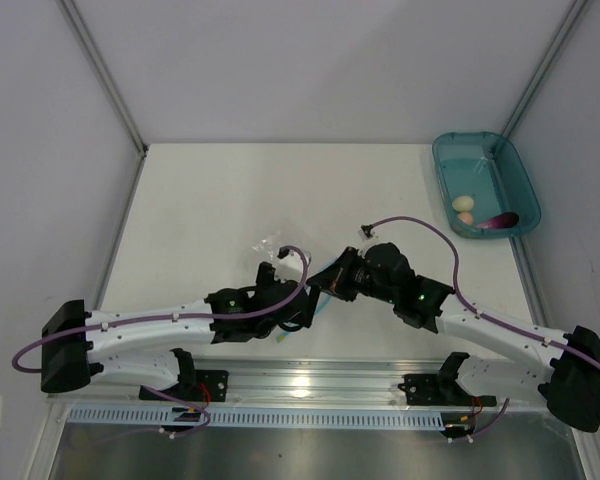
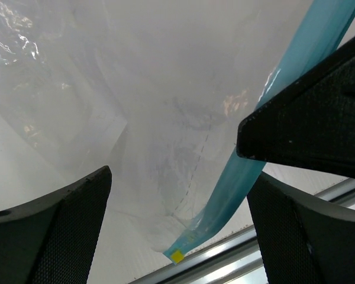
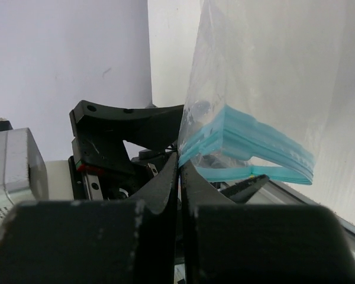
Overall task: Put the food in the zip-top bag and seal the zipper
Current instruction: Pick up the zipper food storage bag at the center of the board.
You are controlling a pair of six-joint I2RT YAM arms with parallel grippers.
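Observation:
The bag's zipper strip (image 3: pixel 194 145) is held in my right gripper, which is nearer the teal tray. So my left gripper should hold the bag while my right gripper gets the dark purple food piece (image 1: pixel 498 220).
The clear zip-top bag (image 1: pixel 276 247) is held up off the table's middle, its teal zipper (image 1: pixel 325 290) low at the near side. My right gripper (image 3: pixel 178 161) is shut on the zipper strip (image 3: pixel 254 148) partway along it; its black finger also shows in the left wrist view (image 2: pixel 307 130). My left gripper (image 2: pixel 178 177) is open, its jaws on either side of the bag's lower corner and zipper (image 2: pixel 236 183) without touching them. The food lies in the teal tray: a cream piece (image 1: pixel 463 203), a peach piece (image 1: pixel 467 217) and a dark purple piece (image 1: pixel 500 221).
The teal tray (image 1: pixel 450 155) stands at the table's far right corner. Both arms meet in the near middle (image 1: pixel 320 290). A metal rail (image 1: pixel 310 385) runs along the near edge. White walls enclose the table on three sides.

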